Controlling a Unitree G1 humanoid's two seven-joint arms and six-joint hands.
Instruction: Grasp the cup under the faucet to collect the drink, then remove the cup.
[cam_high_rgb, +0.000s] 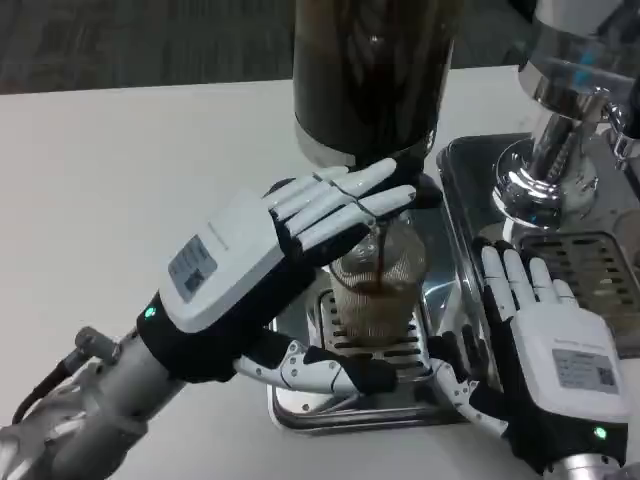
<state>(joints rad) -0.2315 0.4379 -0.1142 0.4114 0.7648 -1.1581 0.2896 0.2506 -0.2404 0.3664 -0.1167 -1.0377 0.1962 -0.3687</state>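
The dark stream falls far below the cup's rim. The brown drink should therefore stay pooled low inside the cup when I pull the cup out.
A clear plastic cup stands upright on the slotted drip tray under the faucet of a dispenser with a dark tank. A thin dark stream falls into the cup, which holds some brown drink. My left hand reaches in from the left. Its straight fingers lie against the faucet above the cup's rim, and its thumb lies low in front of the cup's base. It does not grip the cup. My right hand lies flat just right of the tray, fingers spread, holding nothing.
A second chrome tray with a grille and a shiny chrome machine stand at the right, close behind my right hand. White table stretches to the left.
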